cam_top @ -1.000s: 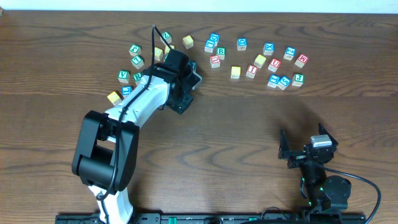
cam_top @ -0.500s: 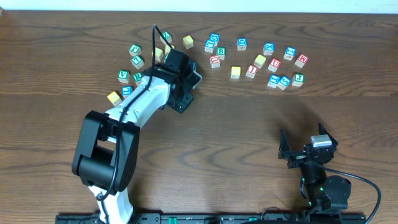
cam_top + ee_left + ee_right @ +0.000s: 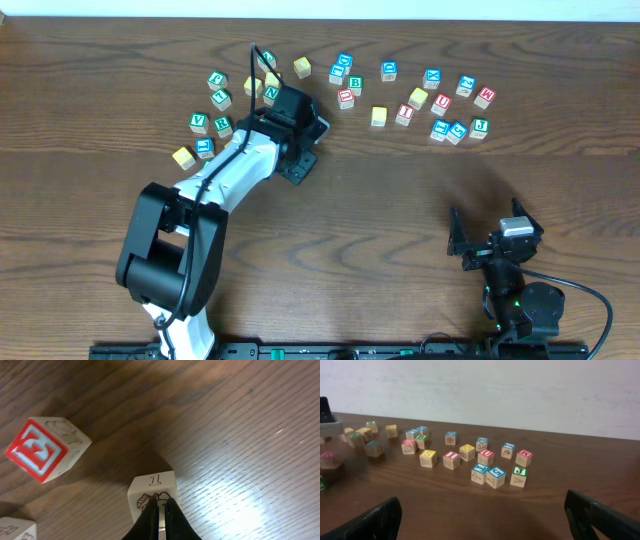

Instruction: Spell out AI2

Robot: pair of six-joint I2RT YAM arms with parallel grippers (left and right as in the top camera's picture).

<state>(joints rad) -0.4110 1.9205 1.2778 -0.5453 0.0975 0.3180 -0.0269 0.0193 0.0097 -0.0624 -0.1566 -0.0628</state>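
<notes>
The pale block (image 3: 151, 487) slants across the grain; my left fingers should square it before leaving.
Several letter blocks lie in a loose row across the far side of the table (image 3: 400, 190), among them a red I block (image 3: 403, 114), which also shows in the right wrist view (image 3: 451, 460). My left gripper (image 3: 300, 152) hovers low near the left cluster. In the left wrist view its fingers (image 3: 160, 506) are shut together, tips against a pale block (image 3: 155, 486) marked "1" with a brown drawing. A red block (image 3: 39, 450) with a pale blue letter lies to its left. My right gripper (image 3: 490, 240) rests open and empty at the near right, with nothing between its fingers in its wrist view (image 3: 482, 520).
Green and yellow blocks (image 3: 215, 100) cluster at the far left behind the left arm. Blue and red blocks (image 3: 455, 105) sit at the far right. The table's back edge (image 3: 400, 20) meets a white wall.
My left gripper has shifted slightly right and toward the near side, uncovering a block behind it. The right arm has not moved.
</notes>
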